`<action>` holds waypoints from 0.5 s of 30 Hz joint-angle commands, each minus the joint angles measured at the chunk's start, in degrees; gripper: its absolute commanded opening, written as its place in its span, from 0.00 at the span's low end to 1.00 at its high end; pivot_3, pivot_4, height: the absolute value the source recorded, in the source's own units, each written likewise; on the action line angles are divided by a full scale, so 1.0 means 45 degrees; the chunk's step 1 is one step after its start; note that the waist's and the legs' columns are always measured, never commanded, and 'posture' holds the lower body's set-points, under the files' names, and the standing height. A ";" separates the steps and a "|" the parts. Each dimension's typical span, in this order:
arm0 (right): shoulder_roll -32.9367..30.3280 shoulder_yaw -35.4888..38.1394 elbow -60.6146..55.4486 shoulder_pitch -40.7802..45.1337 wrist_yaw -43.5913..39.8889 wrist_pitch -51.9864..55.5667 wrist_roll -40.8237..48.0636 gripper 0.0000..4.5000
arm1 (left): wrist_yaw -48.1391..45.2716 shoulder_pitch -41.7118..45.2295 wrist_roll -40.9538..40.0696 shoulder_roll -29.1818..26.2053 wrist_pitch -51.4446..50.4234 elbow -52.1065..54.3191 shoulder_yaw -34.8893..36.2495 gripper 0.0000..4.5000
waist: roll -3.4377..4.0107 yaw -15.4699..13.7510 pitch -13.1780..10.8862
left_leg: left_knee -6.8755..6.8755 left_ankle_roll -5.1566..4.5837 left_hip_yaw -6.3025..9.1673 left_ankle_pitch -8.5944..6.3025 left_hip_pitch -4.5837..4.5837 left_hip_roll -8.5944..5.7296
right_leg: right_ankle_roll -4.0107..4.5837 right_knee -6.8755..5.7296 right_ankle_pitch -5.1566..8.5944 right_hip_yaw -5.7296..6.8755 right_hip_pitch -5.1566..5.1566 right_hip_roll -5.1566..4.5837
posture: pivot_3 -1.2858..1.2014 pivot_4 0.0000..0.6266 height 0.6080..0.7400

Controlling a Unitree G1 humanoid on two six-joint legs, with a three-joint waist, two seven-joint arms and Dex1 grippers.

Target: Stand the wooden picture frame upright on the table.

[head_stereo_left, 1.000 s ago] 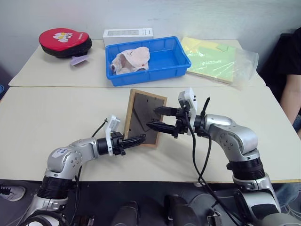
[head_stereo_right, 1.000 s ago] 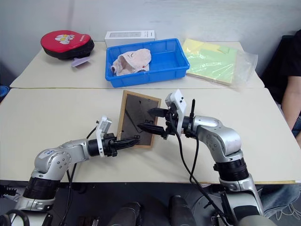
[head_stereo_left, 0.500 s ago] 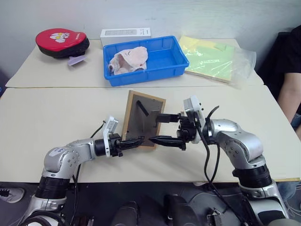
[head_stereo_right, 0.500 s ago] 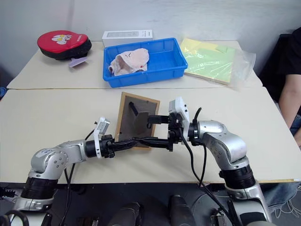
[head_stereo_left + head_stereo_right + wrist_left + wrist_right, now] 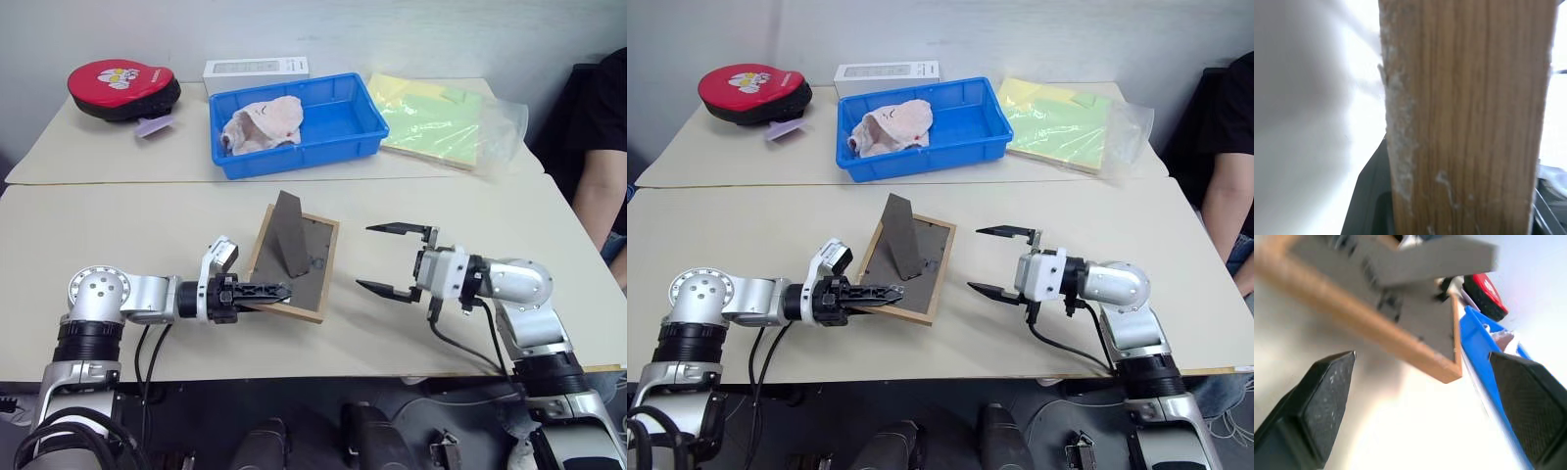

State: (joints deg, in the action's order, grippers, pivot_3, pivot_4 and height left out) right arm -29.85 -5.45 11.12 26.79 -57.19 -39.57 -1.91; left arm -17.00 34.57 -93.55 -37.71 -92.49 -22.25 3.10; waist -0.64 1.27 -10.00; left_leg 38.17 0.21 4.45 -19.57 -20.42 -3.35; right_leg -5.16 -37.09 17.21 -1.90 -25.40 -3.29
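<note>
My left gripper is holding the frame's near edge, and the frame's grey back (image 5: 310,266) is facing up. My right gripper should grab the frame's free side edge (image 5: 333,252) and turn the frame upright.
The wooden picture frame (image 5: 312,262) lies low over the table (image 5: 127,235) near its middle, dark grey back facing up. Its fold-out stand (image 5: 287,235) sticks up from the back. My left gripper (image 5: 279,291) comes in from the left and is shut on the frame's near edge; that light-wood edge (image 5: 1469,122) sits right in front of the left wrist camera. My right gripper (image 5: 364,256) hangs open just right of the frame, pointing at it and apart from it. In the right wrist view the frame's corner (image 5: 1447,369) lies beyond the spread fingers (image 5: 1327,391).
On the far table section stand a blue bin (image 5: 338,122) with a crumpled cloth (image 5: 260,125), a flat white box (image 5: 257,69), a red round case (image 5: 122,88) and yellow-green sheets in a plastic bag (image 5: 441,117). A person (image 5: 605,147) sits at the right edge.
The right gripper has let go of the frame's back and drawn away to the right. The frame has tipped from leaning steeply to lying low, and its stand now sticks up.
</note>
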 commanded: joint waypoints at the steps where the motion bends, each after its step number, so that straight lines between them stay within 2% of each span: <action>1: 0.0437 -0.0035 0.0861 0.0724 0.2378 -0.2221 -0.2281 0.99 | 0.0746 0.0480 -0.1928 -0.0426 -0.0001 -0.0368 -0.0501 0.29 | 0.0000 0.0072 0.0000 | 0.0000 0.0002 0.0002 0.0001 0.0000 0.0001 | 0.0001 0.0000 0.0000 0.0001 -0.0001 0.0003 | 0.52 0.24 1.00; 3: 0.0674 -0.0238 0.1294 0.0959 0.2876 -0.2434 -0.2331 0.99 | 0.1202 0.0523 -0.2592 -0.0582 0.0047 -0.0418 -0.0814 0.29 | 0.0001 0.0113 0.0001 | -0.0004 0.0006 0.0004 0.0004 -0.0001 -0.0009 | 0.0002 -0.0008 0.0001 -0.0003 -0.0023 0.0003 | 0.52 0.24 1.00; 7: 0.1117 -0.0803 0.2585 0.1685 0.4820 -0.3288 -0.4315 0.99 | 0.1972 0.0548 -0.4212 -0.1041 0.0497 -0.0333 -0.1831 0.29 | 0.0002 0.0211 0.0002 | 0.0000 0.0013 0.0024 0.0006 0.0003 -0.0014 | 0.0004 -0.0016 0.0002 0.0002 -0.0038 0.0010 | 0.52 0.24 1.00; 8: 0.1157 -0.0808 0.2709 0.1851 0.5655 -0.3521 -0.5083 0.93 | 0.2032 0.0548 -0.4308 -0.1077 0.0584 -0.0293 -0.1914 0.29 | 0.0002 0.0220 0.0002 | 0.0000 0.0014 0.0027 0.0007 0.0009 -0.0021 | 0.0006 -0.0023 0.0003 -0.0002 -0.0041 0.0008 | 0.52 0.24 1.00; 9: 0.1147 -0.0804 0.2804 0.1973 0.6325 -0.3729 -0.5683 0.91 | 0.2054 0.0559 -0.4322 -0.1086 0.0645 -0.0275 -0.1957 0.29 | 0.0002 0.0237 0.0002 | 0.0000 0.0015 0.0030 0.0007 0.0009 -0.0023 | 0.0008 -0.0026 0.0004 0.0001 -0.0042 0.0009 | 0.52 0.24 1.00; 11: 0.1150 -0.0886 0.3112 0.1993 0.7047 -0.3871 -0.6002 0.81 | 0.1888 0.0632 -0.4322 -0.1058 0.0704 -0.0366 -0.1843 0.29 | 0.0001 0.0254 0.0001 | 0.0002 0.0016 0.0033 0.0008 0.0009 -0.0040 | 0.0011 -0.0042 0.0006 0.0001 -0.0054 0.0008 | 0.52 0.24 1.00; 15: 0.1059 -0.1270 0.3656 0.2064 0.7378 -0.3644 -0.5659 0.49 | 0.1815 0.0615 -0.4322 -0.1200 0.0719 -0.0180 -0.1940 0.29 | 0.0001 0.0282 0.0002 | 0.0011 0.0016 0.0040 0.0009 0.0011 -0.0054 | 0.0011 -0.0053 0.0006 0.0009 -0.0051 0.0002 | 0.52 0.24 1.00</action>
State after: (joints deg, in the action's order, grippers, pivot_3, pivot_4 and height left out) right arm -24.66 -11.48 27.89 35.08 -26.39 -55.77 -28.68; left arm -7.70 36.31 -110.95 -42.24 -89.02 -24.96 -6.13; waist -0.64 2.54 -9.99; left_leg 38.22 0.29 4.63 -19.52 -20.38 -3.59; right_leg -5.11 -37.34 17.24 -1.86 -25.63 -3.28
